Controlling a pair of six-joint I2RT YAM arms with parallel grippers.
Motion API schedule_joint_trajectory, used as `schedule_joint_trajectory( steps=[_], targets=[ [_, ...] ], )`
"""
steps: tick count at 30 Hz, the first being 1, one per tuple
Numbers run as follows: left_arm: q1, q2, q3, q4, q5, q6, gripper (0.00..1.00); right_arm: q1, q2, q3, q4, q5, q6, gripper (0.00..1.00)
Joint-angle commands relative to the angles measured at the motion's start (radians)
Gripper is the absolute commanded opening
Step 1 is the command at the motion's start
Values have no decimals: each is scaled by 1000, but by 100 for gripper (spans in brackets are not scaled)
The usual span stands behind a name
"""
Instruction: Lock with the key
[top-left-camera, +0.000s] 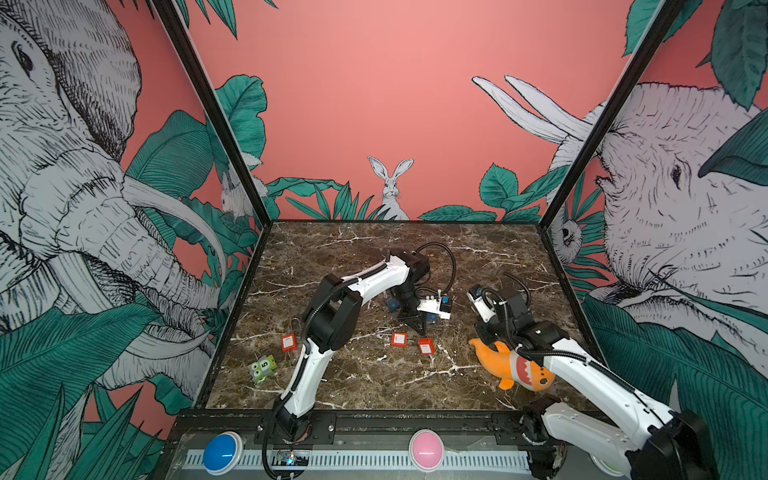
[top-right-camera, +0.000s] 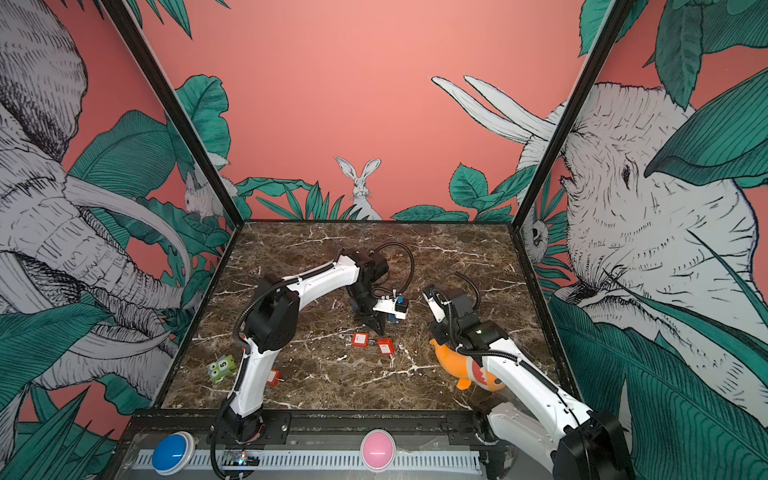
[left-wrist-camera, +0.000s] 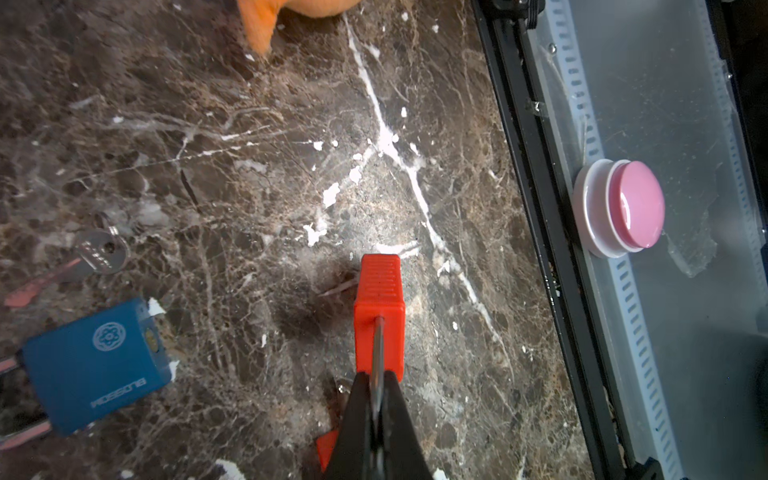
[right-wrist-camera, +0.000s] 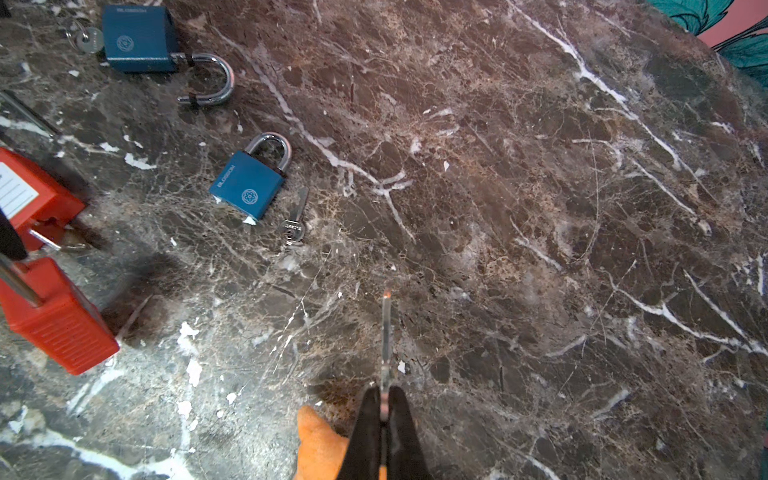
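Observation:
The red padlock (top-left-camera: 426, 347) hangs low by its shackle above clear marble, so my left gripper should keep lowering it gently until its body rests there, then let go.
My left gripper (left-wrist-camera: 377, 388) is shut on the thin metal shackle of a red padlock (left-wrist-camera: 380, 316). The padlock's body sticks out past the fingertips, low over the marble. Both top views show this red padlock (top-left-camera: 427, 345) (top-right-camera: 385, 346) at mid-table, under the left gripper (top-left-camera: 419, 328). My right gripper (right-wrist-camera: 385, 395) is shut on a silver key (right-wrist-camera: 386, 332), seen edge-on and pointing forward. The held padlock (right-wrist-camera: 54, 316) lies well to the side of that key. In a top view the right gripper (top-left-camera: 484, 332) hangs above the orange toy's tail.
Three more red padlocks (top-left-camera: 399, 339) (top-left-camera: 288, 343) lie on the marble. Two blue padlocks (right-wrist-camera: 141, 39) (right-wrist-camera: 247, 185) rest further back, a loose key (right-wrist-camera: 293, 226) beside the nearer. An orange plush shark (top-left-camera: 513, 365) sits under the right arm, a green number block (top-left-camera: 262, 368) at the left.

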Motion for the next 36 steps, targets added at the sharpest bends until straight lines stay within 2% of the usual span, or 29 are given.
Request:
schedule_joint_trajectory(
  steps=[1, 6, 9, 10, 15, 17, 23, 29, 36],
  targets=[
    [-7, 10, 57, -24, -2, -24, 0, -4, -13, -8, 47, -5, 30, 0],
    [-16, 52, 94, -32, -23, -39, 0, -3, -9, -15, 53, -34, 35, 0],
    [-17, 45, 70, 20, -34, -69, 0, -3, -16, -20, 51, -43, 32, 0],
    [-17, 40, 59, 45, -72, -82, 0, -4, -19, -20, 50, -38, 32, 0],
    [-19, 27, 33, 128, -74, -92, 0, -4, -20, -3, 32, -36, 39, 0],
    [-19, 34, 37, 139, -77, -86, 4, -4, -15, 5, 34, -42, 51, 0],
    [-21, 59, 58, 141, -89, -72, 10, -4, 2, 3, 54, -54, 74, 0],
    [-20, 74, 68, 93, -68, -18, 8, -4, 21, 10, 66, -69, 73, 0],
    [-23, 100, 96, 86, -71, -28, 14, -3, 43, 17, 71, -84, 76, 0]
  ],
)
